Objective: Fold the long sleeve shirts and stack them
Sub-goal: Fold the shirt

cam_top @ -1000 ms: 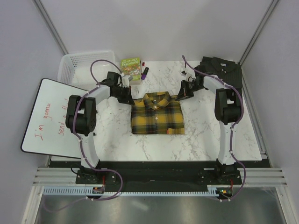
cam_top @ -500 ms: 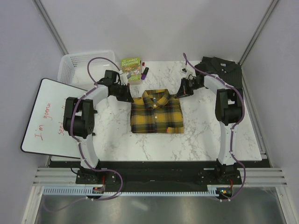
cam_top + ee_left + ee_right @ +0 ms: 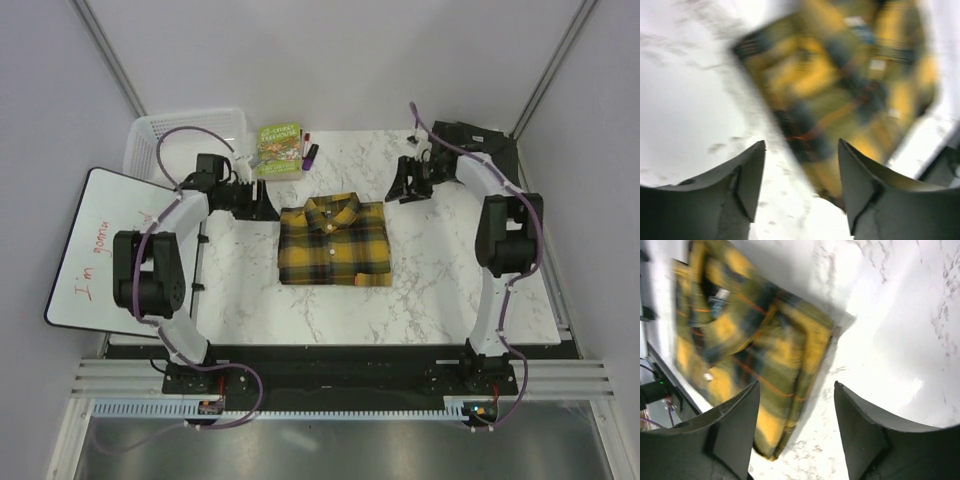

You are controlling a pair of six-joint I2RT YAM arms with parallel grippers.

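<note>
The plaid shirt's edge (image 3: 387,236) nearest my right gripper is lying flat. Next, my left gripper reaches across and pinches that edge (image 3: 388,264) up so my right gripper can take it.
The yellow-and-black plaid shirt (image 3: 333,240) lies folded in a neat rectangle at the table's middle, collar toward the back. My left gripper (image 3: 264,206) hangs open just off its back left corner, touching nothing. My right gripper (image 3: 400,188) stands open beyond the back right corner, also empty. The left wrist view shows the blurred plaid shirt (image 3: 840,85) ahead of my open left gripper (image 3: 801,150). In the right wrist view the folded plaid shirt (image 3: 745,350) lies to the left of my open right gripper (image 3: 796,390). The dark grey shirt (image 3: 478,135) sits folded at the back right corner, partly behind the right arm.
A white basket (image 3: 165,135) stands at the back left. A green book (image 3: 280,148) and markers (image 3: 310,152) lie behind the plaid shirt. A whiteboard (image 3: 105,250) with red writing overhangs the table's left edge.
Both grippers have opened, let go of the plaid shirt's back corners and drawn outward, the left one leftward, the right one rightward and back. The shirt stays folded flat.
</note>
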